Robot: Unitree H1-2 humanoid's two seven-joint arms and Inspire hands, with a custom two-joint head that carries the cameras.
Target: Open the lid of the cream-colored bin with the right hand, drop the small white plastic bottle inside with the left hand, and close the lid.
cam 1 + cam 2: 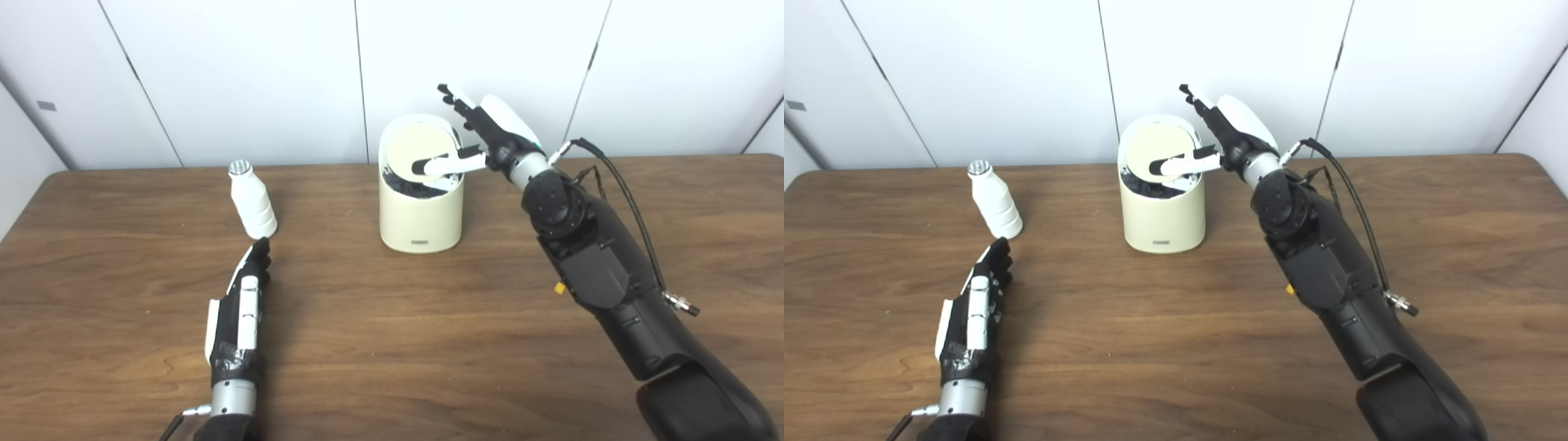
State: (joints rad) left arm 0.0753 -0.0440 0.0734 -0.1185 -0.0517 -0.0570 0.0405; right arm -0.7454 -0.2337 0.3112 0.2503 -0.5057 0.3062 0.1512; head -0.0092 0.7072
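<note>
I expect the small white plastic bottle (253, 201) to stand upright with its cap near the bin's rim when I drop it, because the bottle looks tall for the narrow cream-colored bin (421, 217).
The cream-colored bin (420, 214) stands at the middle back of the table. Its round lid (418, 149) is shut, with a dark lining showing under its front edge. My right hand (481, 138) is open at the bin's right rim, its thumb lying across the lid and the other fingers raised behind it. The small white plastic bottle (252, 200) with a ribbed silver cap stands upright left of the bin. My left hand (245, 300) is held open above the table, its fingertips just short of the bottle's base.
The brown wooden table (392, 343) fills the view, with white wall panels behind it. Cables run along my right forearm (597, 257), which slants in from the lower right.
</note>
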